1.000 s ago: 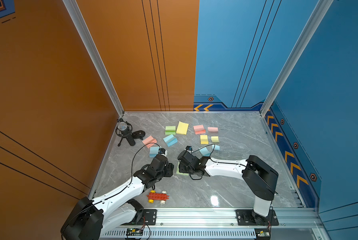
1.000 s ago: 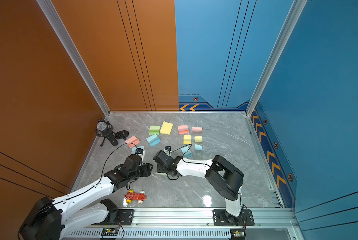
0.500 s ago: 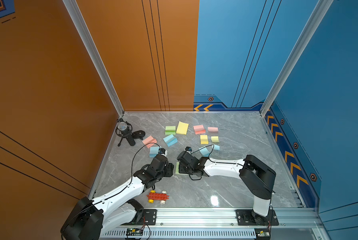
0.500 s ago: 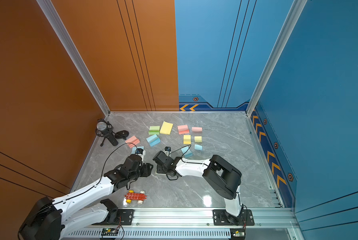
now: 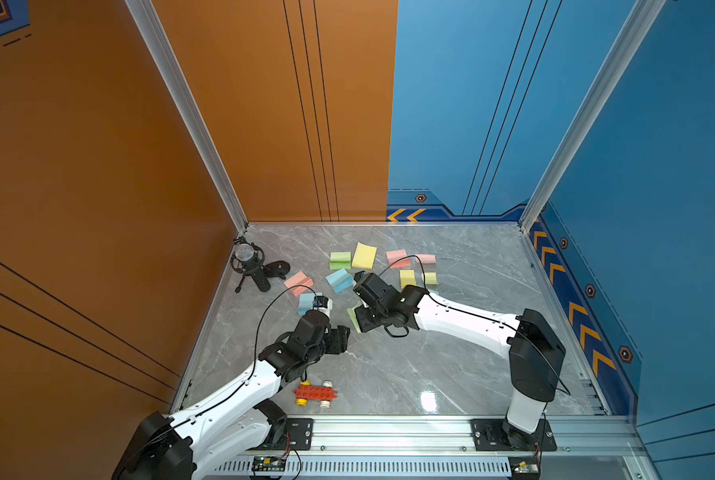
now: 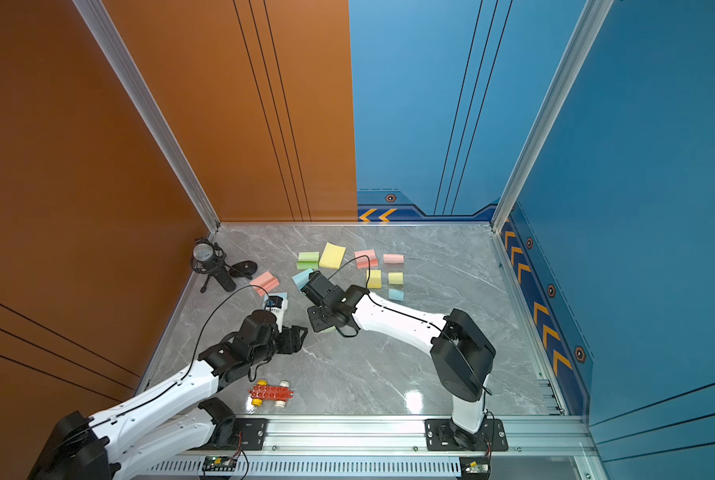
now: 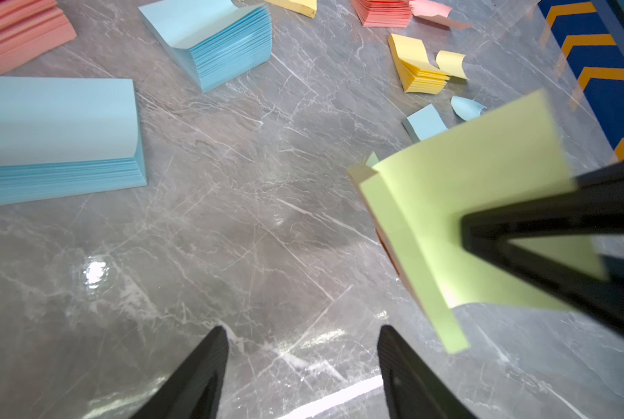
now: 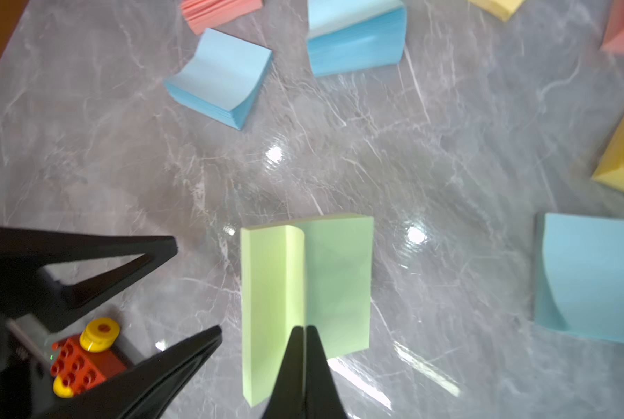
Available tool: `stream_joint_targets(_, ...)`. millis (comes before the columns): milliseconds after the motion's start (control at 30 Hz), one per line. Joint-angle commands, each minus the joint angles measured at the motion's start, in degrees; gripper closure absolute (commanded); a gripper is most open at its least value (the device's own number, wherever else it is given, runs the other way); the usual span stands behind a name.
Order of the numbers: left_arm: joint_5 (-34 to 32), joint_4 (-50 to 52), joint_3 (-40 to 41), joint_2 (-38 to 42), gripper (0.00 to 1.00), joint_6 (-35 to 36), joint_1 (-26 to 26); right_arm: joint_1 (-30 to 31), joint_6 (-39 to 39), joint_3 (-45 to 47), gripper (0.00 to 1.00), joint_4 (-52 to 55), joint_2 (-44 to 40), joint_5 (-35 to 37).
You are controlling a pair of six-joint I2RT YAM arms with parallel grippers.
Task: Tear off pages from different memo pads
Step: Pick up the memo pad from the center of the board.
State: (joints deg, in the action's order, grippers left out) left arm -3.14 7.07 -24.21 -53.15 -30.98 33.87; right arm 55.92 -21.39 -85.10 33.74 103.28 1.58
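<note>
The green memo pad (image 8: 338, 283) hangs whole from the robot's right gripper alone, so the robot should bring it to the left gripper to clamp the pad's loose edge (image 7: 411, 259) before it tears.
My right gripper (image 8: 305, 331) is shut on a green page (image 8: 335, 283) that is peeled up from the green memo pad (image 8: 267, 308). In a top view the right gripper (image 5: 362, 322) is over that pad (image 5: 352, 318), near the table's middle. My left gripper (image 7: 303, 330) is open and empty just beside it, and shows in both top views (image 5: 341, 336) (image 6: 299, 334). Blue memo pads (image 7: 56, 138) (image 7: 212, 40), a pink one (image 7: 13, 32) and a yellow one (image 7: 415, 69) lie further back. Loose yellow (image 7: 452, 63) and blue (image 7: 466, 107) pages lie near them.
A red toy brick car (image 5: 315, 392) sits near the front rail, close under the left arm. A microphone on a small tripod (image 5: 249, 262) stands at the back left by the orange wall. More pads (image 5: 364, 255) lie scattered across the back half of the marble table.
My right gripper has shut on the green page and drawn it up. My left gripper has opened wider beside the pad.
</note>
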Motion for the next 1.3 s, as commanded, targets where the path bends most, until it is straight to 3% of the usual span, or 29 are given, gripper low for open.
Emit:
stream_joint_targets(0,0.98,1.06,1.84,2.93,0.29,-1.31,-0.86,-0.11,28.62,-1.67,1.0,16.35,-4.89,-1.5)
stream_joint_targets(133,1.32,1.87,2.67,6.51,0.28,-3.56,-1.45,-0.91,49.5,1.82,1.0,17.99,-10.08,-6.33)
stream_joint_targets(267,3.06,2.39,3.3,8.97,0.29,-5.79,-1.96,-1.59,67.56,6.3,1.0,17.68,-13.62,-6.17)
stream_joint_targets(400,7.4,2.25,2.41,8.28,0.24,-8.96,-2.14,-1.07,74.14,7.52,1.0,15.7,-13.66,-5.23)
stream_joint_targets(500,10.66,2.2,0.68,6.42,0.19,-10.59,-2.14,0.39,80.35,12.24,1.0,9.5,-16.26,-3.25)
stream_joint_targets(600,13.03,2.16,-0.94,4.87,0.17,-11.42,-2.05,0.83,89.06,18.62,1.0,2.83,-20.51,-5.73)
stream_joint_targets(767,18.05,2.07,-3.37,3.66,0.19,-5.56,-1.53,1.52,103.3,25.29,1.0,-2.37,-26.32,-6.66)
stream_joint_targets(900,18.99,-0.65,-2.57,4.67,0.21,-3.02,1.08,0.18,93.38,21.07,1.0,-1.81,-28.31,-6.61)
stream_joint_targets(1067,13.35,-1.79,-2.08,4.61,0.23,-7.1,4.73,-1.27,94.52,22.41,1.0,-0.86,-32.04,-9.56)
stream_joint_targets(1167,12.89,-1.88,-3.97,2.69,0.24,-4.49,7.23,-3.33,79.6,18.11,1.0,-0.46,-30.38,-8.27)
stream_joint_targets(1267,5.72,-1.95,-4.35,1.57,0.23,0.74,12.25,-5.26,62.01,12.32,0.98,1.95,-26.97,-3.06)
